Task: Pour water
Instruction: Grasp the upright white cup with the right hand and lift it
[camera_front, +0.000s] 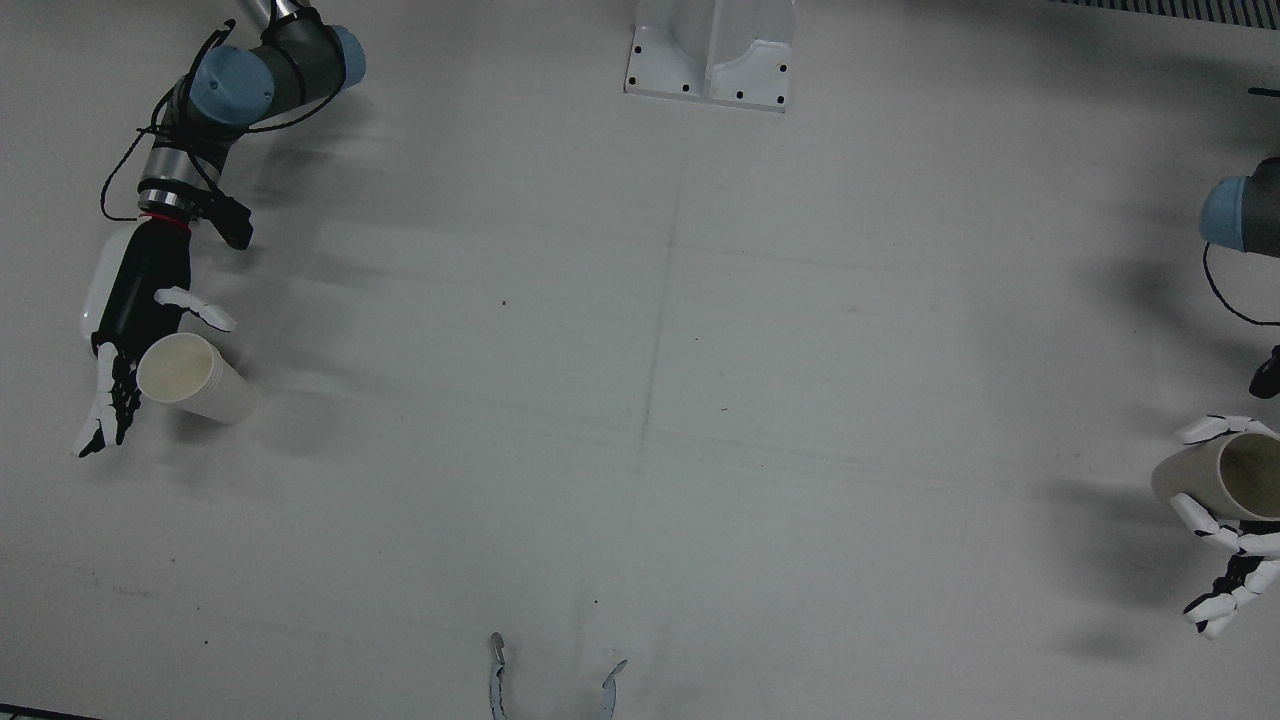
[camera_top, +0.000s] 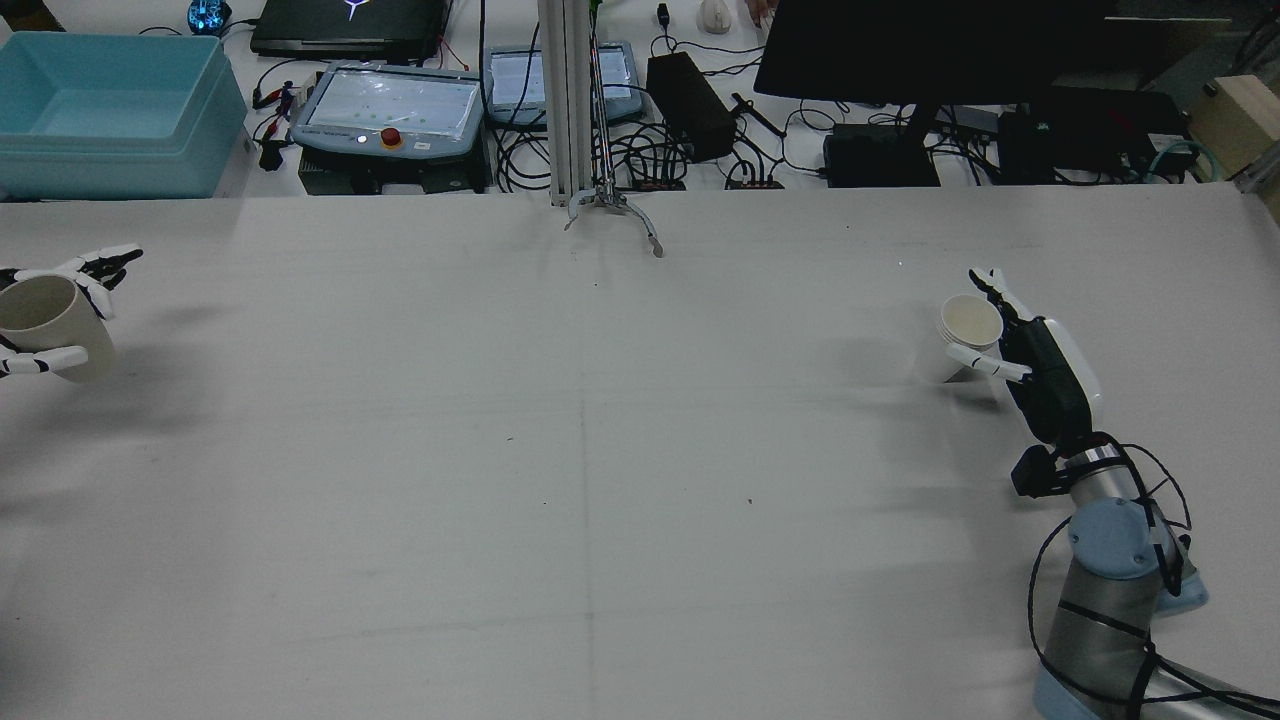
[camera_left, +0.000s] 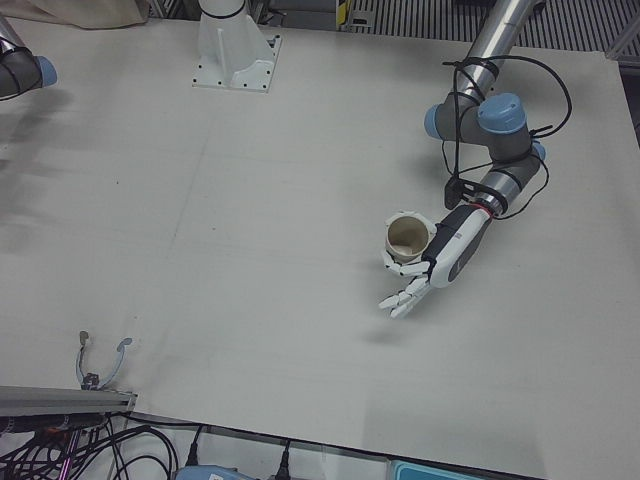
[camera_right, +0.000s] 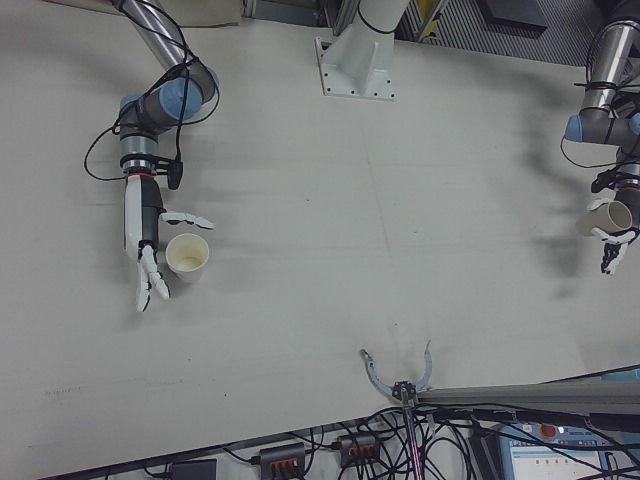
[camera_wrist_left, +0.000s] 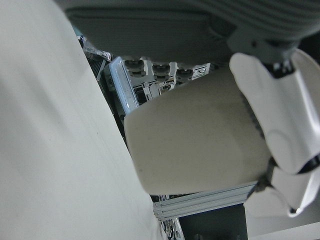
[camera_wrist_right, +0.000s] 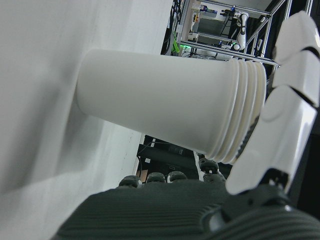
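Note:
Several rims (camera_wrist_right: 240, 112) are nested close together, so I expect the stack of white paper cups (camera_front: 198, 378) to hold together when I lift and tip it.
A beige cup (camera_front: 1225, 470) is in my left hand (camera_front: 1235, 548) at the table's far left side, with the thumb on one side and the fingers on the other. It hangs a little above the table, its shadow lying apart from it. It also shows in the rear view (camera_top: 45, 320), the left-front view (camera_left: 408, 240) and the left hand view (camera_wrist_left: 195, 145). A stack of white paper cups (camera_front: 192, 378) stands upright on the table at the far right side. My right hand (camera_front: 130, 320) lies open beside it, fingers stretched past it and thumb near its rim (camera_wrist_right: 280, 125).
The white arm pedestal (camera_front: 710, 55) stands at the table's back middle. A small metal clamp (camera_front: 555, 680) sits at the operators' edge. Beyond that edge are a blue bin (camera_top: 110, 110), a teach pendant (camera_top: 390, 105), cables and a monitor (camera_top: 930, 50).

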